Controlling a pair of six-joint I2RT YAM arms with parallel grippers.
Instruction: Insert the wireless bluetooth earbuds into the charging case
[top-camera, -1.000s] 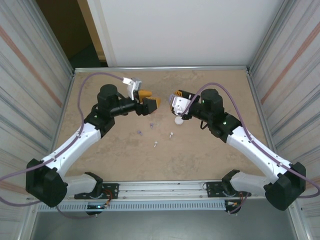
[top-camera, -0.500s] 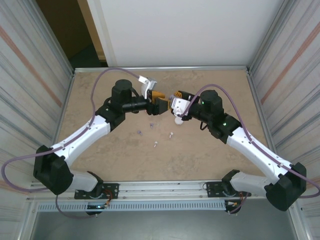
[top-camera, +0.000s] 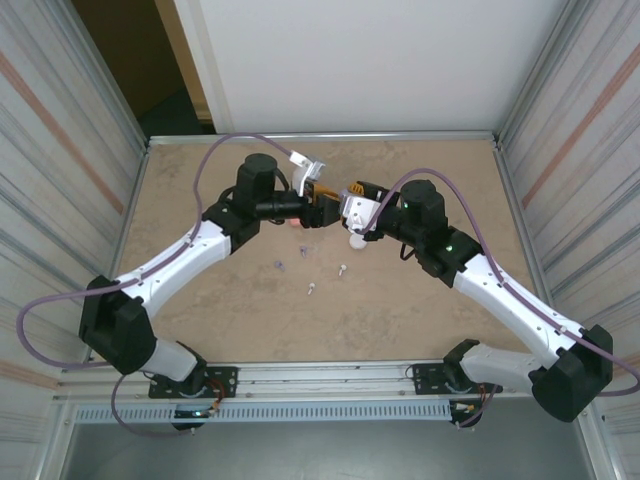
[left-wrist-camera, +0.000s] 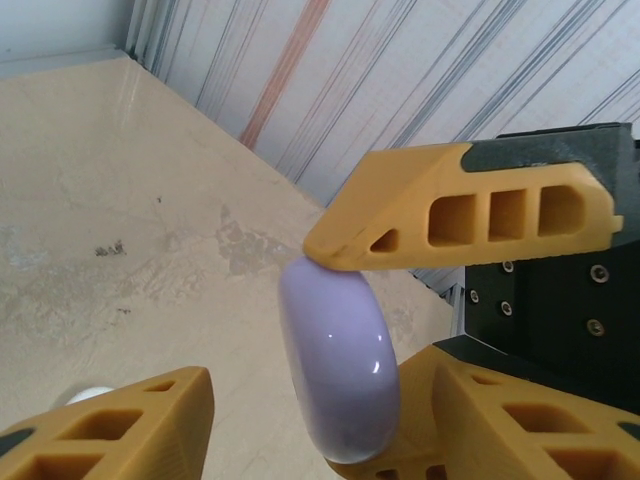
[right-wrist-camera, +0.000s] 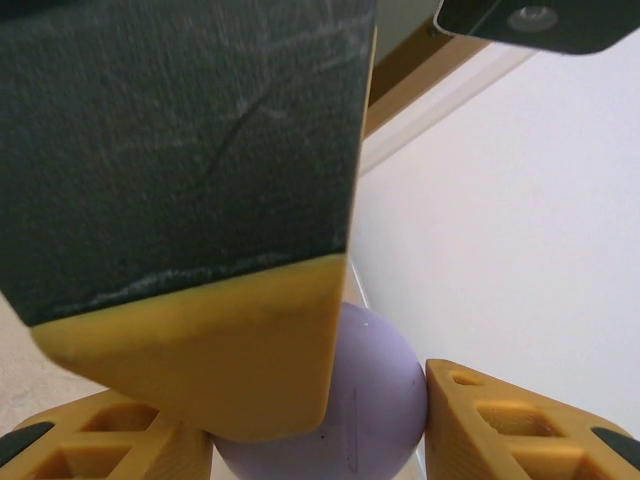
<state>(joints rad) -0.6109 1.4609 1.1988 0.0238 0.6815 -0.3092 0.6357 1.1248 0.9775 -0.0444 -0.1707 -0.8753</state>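
I should take the case (right-wrist-camera: 378, 400) with my left gripper so that my right gripper is free to open the case's lid, because my right gripper is clamping the closed purple charging case (left-wrist-camera: 342, 365).
The purple charging case (left-wrist-camera: 335, 370) is held edge-on above the table, and my right gripper (right-wrist-camera: 320, 420) is shut on it, one finger on each side of the case (right-wrist-camera: 375, 400). My left gripper (left-wrist-camera: 320, 400) is open around the same case: its right finger (left-wrist-camera: 520, 420) stands just short of the case, while its left finger (left-wrist-camera: 110, 430) stands farther from it. In the top view the two grippers (top-camera: 328, 210) (top-camera: 346, 208) meet nose to nose over the table's far middle. Two purple earbuds (top-camera: 281, 265) (top-camera: 303, 250) and two white earbuds (top-camera: 342, 268) (top-camera: 311, 290) lie on the table below them.
A white case (top-camera: 357, 241) lies under the right gripper, and a small coral-pink thing (top-camera: 297, 222) is just below the left gripper. Ribbed walls (top-camera: 60, 150) close in both sides. The beige tabletop (top-camera: 400, 320) is bare towards the near edge.
My left arm has swung right until its gripper meets the right one, and its jaws have narrowed around the purple case. The right arm has stayed put.
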